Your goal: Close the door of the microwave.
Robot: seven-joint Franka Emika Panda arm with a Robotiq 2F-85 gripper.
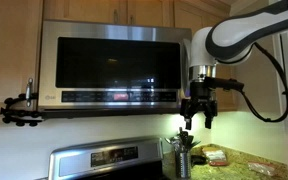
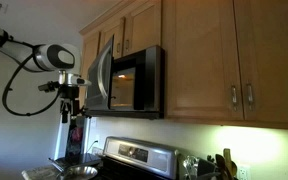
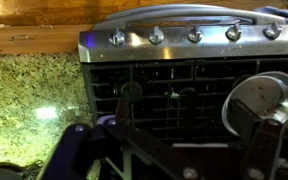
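Observation:
The door's free edge (image 1: 185, 68) juts out near my gripper, so I expect the door to swing inward about its far side when I push that edge.
The microwave (image 2: 149, 80) hangs under wooden cabinets. Its door (image 2: 103, 72), steel-framed with a glossy black window, stands ajar, swung out from the box. In an exterior view the door (image 1: 109, 62) faces the camera. My gripper (image 1: 198, 118) hangs fingers down just beyond the door's edge, a little below the microwave's bottom, touching nothing. It also shows in an exterior view (image 2: 72, 112), in front of the open door. Its fingers are spread and empty. In the wrist view the gripper (image 3: 160, 120) shows only as dark shapes, and the microwave is out of view.
A steel stove (image 1: 104, 160) stands below, seen with its knob row in the wrist view (image 3: 189, 35). A holder of utensils and packaged food (image 1: 216, 155) sit on the granite counter (image 3: 29, 100). A black clamp arm (image 1: 19, 108) juts out beside the microwave. Cabinets (image 2: 224, 60) are overhead.

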